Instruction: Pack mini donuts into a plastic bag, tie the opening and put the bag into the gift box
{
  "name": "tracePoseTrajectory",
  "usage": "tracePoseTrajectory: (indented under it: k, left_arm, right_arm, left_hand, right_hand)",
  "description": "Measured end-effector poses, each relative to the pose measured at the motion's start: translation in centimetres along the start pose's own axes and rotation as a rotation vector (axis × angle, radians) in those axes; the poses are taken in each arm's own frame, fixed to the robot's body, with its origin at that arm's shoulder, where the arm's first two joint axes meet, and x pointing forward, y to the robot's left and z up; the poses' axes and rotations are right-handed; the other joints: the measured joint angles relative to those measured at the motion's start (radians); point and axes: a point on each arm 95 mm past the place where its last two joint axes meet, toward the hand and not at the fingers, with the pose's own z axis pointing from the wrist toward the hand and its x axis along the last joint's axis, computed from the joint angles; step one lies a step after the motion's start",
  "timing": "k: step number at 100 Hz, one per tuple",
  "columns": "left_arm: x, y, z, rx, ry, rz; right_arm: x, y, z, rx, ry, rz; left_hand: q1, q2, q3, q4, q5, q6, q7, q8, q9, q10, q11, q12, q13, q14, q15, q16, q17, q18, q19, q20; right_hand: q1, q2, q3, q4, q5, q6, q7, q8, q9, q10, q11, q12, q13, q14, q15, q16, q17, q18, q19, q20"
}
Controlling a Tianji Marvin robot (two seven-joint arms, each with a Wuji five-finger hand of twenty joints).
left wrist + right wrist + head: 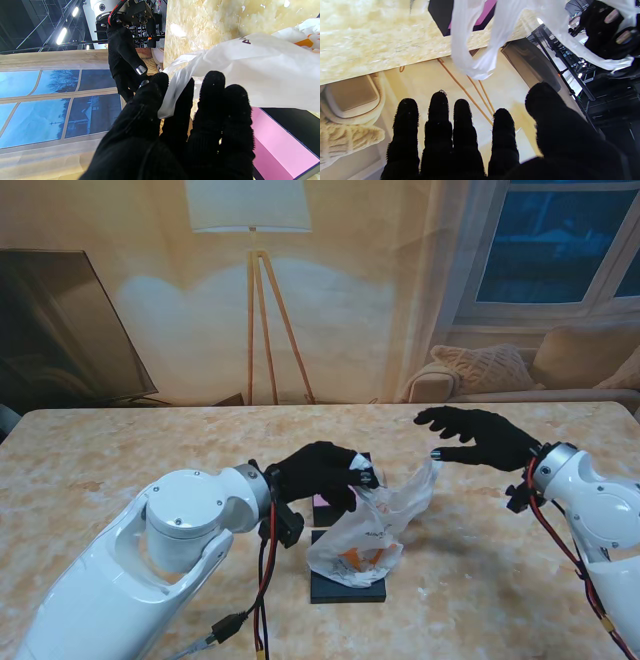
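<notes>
The plastic bag's opening [394,498] is spread loosely between its handles, so I expect the bag to bunch up into a narrow peak when the robot carries the other handle [430,472] across.
A white plastic bag [365,530] with orange print on it sits on the black gift box [345,588], whose inside is pink [275,140]. My left hand [318,470] is shut on one handle of the bag; in the left wrist view the thumb and forefinger pinch a white strip [170,100]. The bag's other handle [428,472] stands up toward my right hand [475,438], which hovers just beyond it with its fingers [462,130] straight and spread. In the right wrist view that handle loop [475,67] hangs free, touching no finger.
The marble-patterned table [120,460] runs wide on both sides of the box. Red and black cables [262,580] hang by my left forearm. A floor lamp [262,310], a dark screen [60,330] and a sofa [500,370] stand beyond the far edge.
</notes>
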Motion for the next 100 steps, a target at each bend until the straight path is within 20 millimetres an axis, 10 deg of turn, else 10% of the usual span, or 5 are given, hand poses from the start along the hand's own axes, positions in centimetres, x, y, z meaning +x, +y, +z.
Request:
tracePoseTrajectory:
  k: [52, 100]
  left_arm:
    - [-0.1, 0.0, 0.1, 0.003, -0.004, -0.001]
    - [-0.2, 0.0, 0.2, 0.005, -0.005, -0.005]
  right_arm:
    - [-2.9, -1.0, -1.9, 0.065, -0.115, -0.171]
    - [-5.1, -4.0, 2.4, 0.073, -0.141, -0.062]
  left_hand:
    - [0.0, 0.0, 0.0, 0.0, 0.0, 0.0, 0.0, 0.0, 0.0, 0.0, 0.0, 0.0, 0.0, 0.0, 0.0, 0.0, 0.0, 0.0, 0.0, 0.0]
    - [0.0, 0.0, 0.0, 0.0, 0.0, 0.0, 0.0, 0.0, 0.0, 0.0, 0.0, 0.0, 0.0, 0.0, 0.0, 0.0, 0.0, 0.0, 0.0, 0.0]
  right_hand:
    - [0.043, -0.161, 0.224, 0.0, -0.061, -0.002, -0.01, -0.001, -0.012, 0.0, 0.001, 0.0, 0.0, 0.0, 0.001, 0.0, 0.0, 0.001, 0.002, -0.021]
    - [-0.073, -0.211, 0.272, 0.0, -0.058, -0.068, 0.037, -0.01, -0.023, -0.02, 0.029, 0.0, 0.0, 0.001, 0.01, 0.0, -0.01, 0.018, 0.01, -0.026]
